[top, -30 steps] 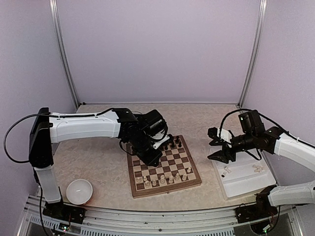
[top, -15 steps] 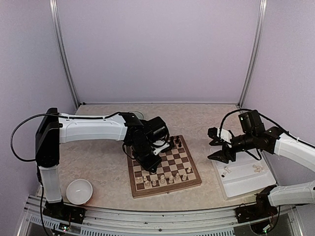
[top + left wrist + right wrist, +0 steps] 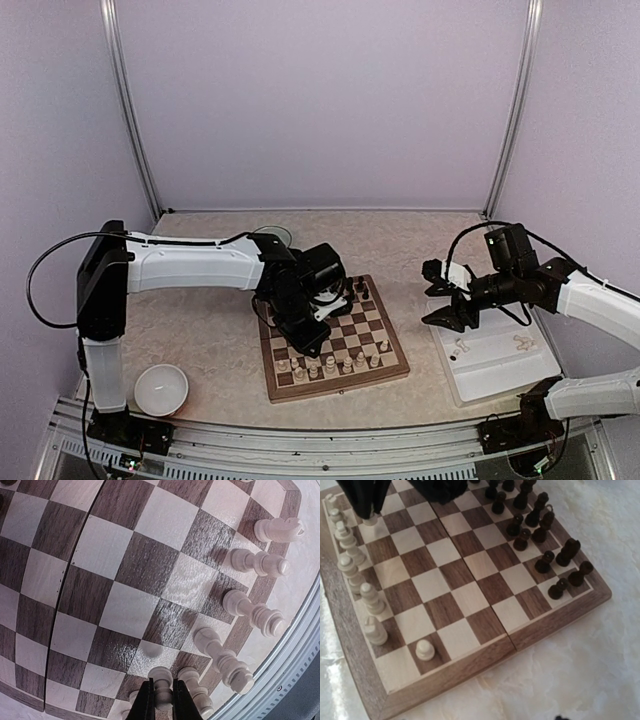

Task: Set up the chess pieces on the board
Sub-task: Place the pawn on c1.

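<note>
My left gripper is far from the loose cream piece (image 3: 461, 344) in the white tray (image 3: 490, 352), so next my right gripper picks the piece up and hands it to my left gripper.
The board (image 3: 340, 384) lies mid-table, with a row of cream chess pieces (image 3: 330, 366) along its near edge and dark ones (image 3: 356, 293) at the far edge. My left gripper (image 3: 163, 702) is shut on a cream pawn (image 3: 161, 676), held upright just over the board (image 3: 125, 570) beside the near-left pieces (image 3: 223, 656). The right wrist view shows the same pawn (image 3: 369, 521) under the left gripper's fingers (image 3: 362, 500). My right gripper (image 3: 441, 293) hangs open to the right of the board, over the tray's far-left corner, holding nothing.
A white tray (image 3: 500, 385) at the right holds a few loose cream pieces (image 3: 460, 349). A white bowl (image 3: 161, 389) sits at the near left. One cream pawn (image 3: 425, 650) stands alone near the board's right corner. Dark pieces (image 3: 540, 525) fill the far rows.
The left arm has swung a little toward the near-left part of the board and lowered, carrying the pawn. The right arm has not moved.
</note>
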